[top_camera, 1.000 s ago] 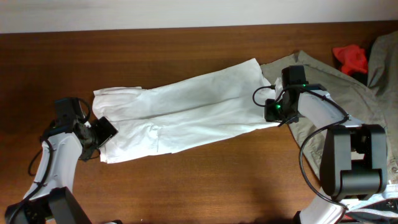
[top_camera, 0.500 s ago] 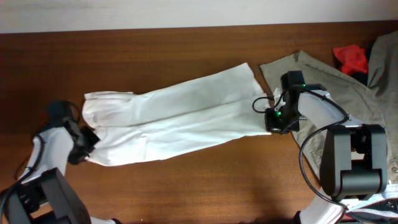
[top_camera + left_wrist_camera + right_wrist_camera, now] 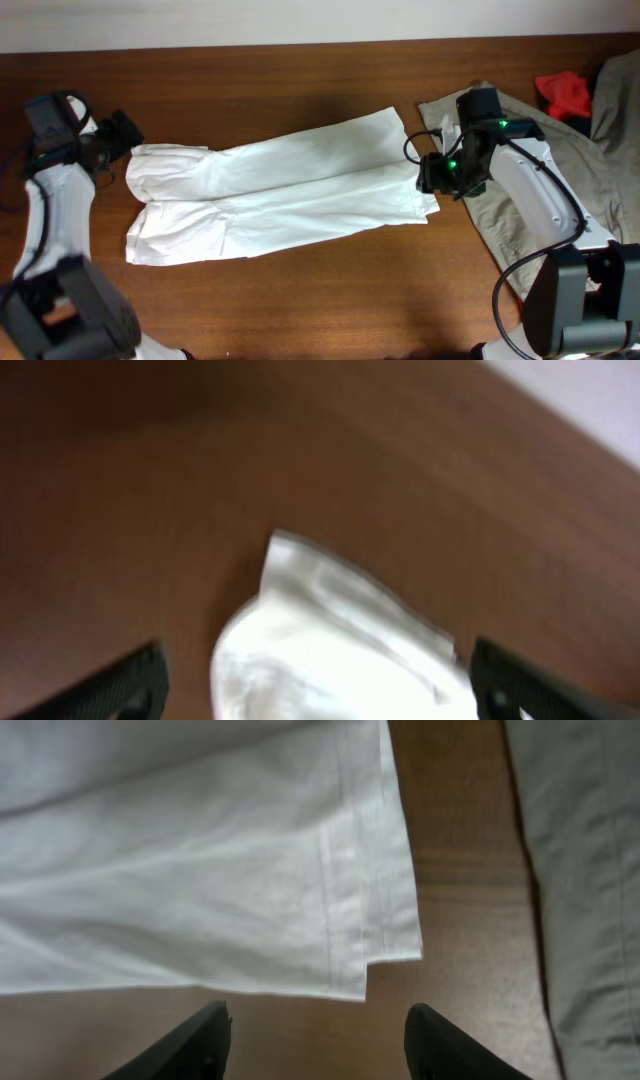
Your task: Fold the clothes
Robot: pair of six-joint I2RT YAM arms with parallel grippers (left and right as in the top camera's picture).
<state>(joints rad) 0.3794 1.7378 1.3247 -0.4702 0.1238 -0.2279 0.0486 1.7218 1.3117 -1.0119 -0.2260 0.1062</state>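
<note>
The white garment's corner (image 3: 288,560) is limp and creased, so the robot should expect the white garment to fold over itself in loose folds when it carries that corner across.
The white garment (image 3: 280,195) lies spread flat across the wooden table, long side left to right. My left gripper (image 3: 122,138) is at its far-left upper corner. In the blurred left wrist view the fingers (image 3: 320,675) are wide open with the white cloth corner (image 3: 330,645) between them, not pinched. My right gripper (image 3: 430,182) is at the garment's right end. In the right wrist view its fingers (image 3: 318,1035) are open over bare wood, just short of the garment's hemmed corner (image 3: 360,950).
A khaki-grey garment (image 3: 545,135) lies right of the white one, under my right arm, and shows in the right wrist view (image 3: 590,870). A small red cloth (image 3: 565,92) and a dark grey cloth (image 3: 618,85) lie at the back right. Bare wood (image 3: 300,300) runs along the front.
My left gripper has left the garment's front-left corner and swung up to the back-left corner. The garment slid left and settled flat. My right gripper rose and stands open at the right hem.
</note>
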